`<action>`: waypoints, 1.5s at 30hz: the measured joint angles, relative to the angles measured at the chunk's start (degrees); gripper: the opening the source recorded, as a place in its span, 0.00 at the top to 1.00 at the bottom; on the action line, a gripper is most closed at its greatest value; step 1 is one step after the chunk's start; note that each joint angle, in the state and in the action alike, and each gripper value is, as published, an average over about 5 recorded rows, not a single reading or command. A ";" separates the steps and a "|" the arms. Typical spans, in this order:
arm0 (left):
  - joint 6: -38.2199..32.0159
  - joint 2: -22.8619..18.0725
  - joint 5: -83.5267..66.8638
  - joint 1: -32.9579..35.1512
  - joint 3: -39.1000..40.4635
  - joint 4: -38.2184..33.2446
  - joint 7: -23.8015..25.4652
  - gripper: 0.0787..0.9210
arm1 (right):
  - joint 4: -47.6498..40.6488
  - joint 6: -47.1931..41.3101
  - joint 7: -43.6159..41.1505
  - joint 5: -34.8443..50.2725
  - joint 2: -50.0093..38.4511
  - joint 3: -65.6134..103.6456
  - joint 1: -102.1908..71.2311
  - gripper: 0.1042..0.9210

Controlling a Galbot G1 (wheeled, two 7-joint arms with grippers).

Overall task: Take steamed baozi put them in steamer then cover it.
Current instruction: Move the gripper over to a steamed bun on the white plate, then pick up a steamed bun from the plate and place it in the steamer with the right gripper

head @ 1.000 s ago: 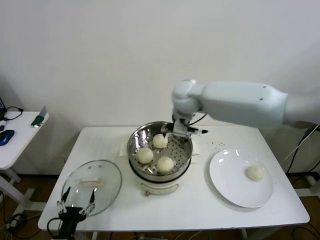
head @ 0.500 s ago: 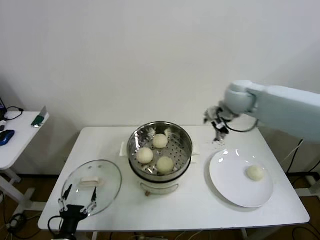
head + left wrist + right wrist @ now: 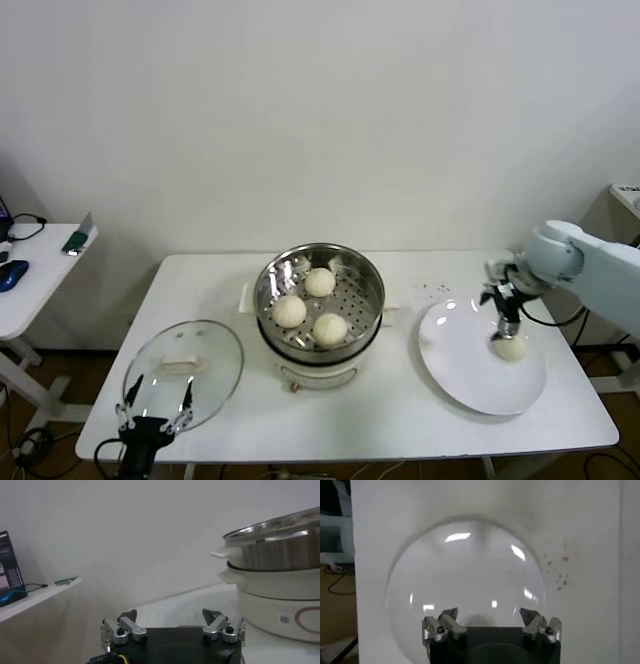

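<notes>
I should now lower my right gripper until its open fingers straddle the fourth baozi, which lies free on the white plate in line with them, and then close them.
The steel steamer stands mid-table on its white base and holds three baozi on the perforated tray. A fourth baozi lies on the white plate at the right. My right gripper hangs just above that baozi, open and empty; in the right wrist view only the plate shows between its fingers. The glass cover lies flat at the table's front left. My left gripper is parked open below it; the left wrist view shows the steamer off to one side.
A white side table with small items stands at the far left. Small dark specks mark the tabletop behind the plate. The table's front edge runs just below the plate and cover.
My right arm has swung from the steamer's back rim to the right and come down over the plate, above the last baozi. The left arm has not moved.
</notes>
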 measured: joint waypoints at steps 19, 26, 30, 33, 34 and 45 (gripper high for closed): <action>0.36 -1.39 1.28 0.87 0.27 0.37 -0.12 0.12 | -17.01 8.75 -1.10 -9.78 6.01 9.33 -10.80 0.12; 0.43 -1.69 1.72 0.71 0.32 0.65 -0.17 0.12 | -19.25 9.64 -1.39 -10.78 8.51 9.89 -11.67 0.12; 0.45 -1.72 1.75 0.58 0.30 0.80 -0.19 0.12 | -19.85 10.07 -1.72 -11.10 9.07 9.89 -11.84 0.14; 0.55 -1.72 1.75 0.30 0.24 0.89 -0.21 0.12 | -20.26 10.35 -1.83 -11.30 9.27 9.90 -11.91 0.21; 0.59 -1.72 1.74 0.21 0.23 0.91 -0.22 0.12 | -20.38 10.45 -1.85 -11.36 9.32 9.90 -11.92 0.24; 0.55 -1.71 1.74 0.12 0.37 0.93 -0.19 0.12 | -20.24 10.40 -1.57 -10.18 9.24 8.72 -10.34 0.33</action>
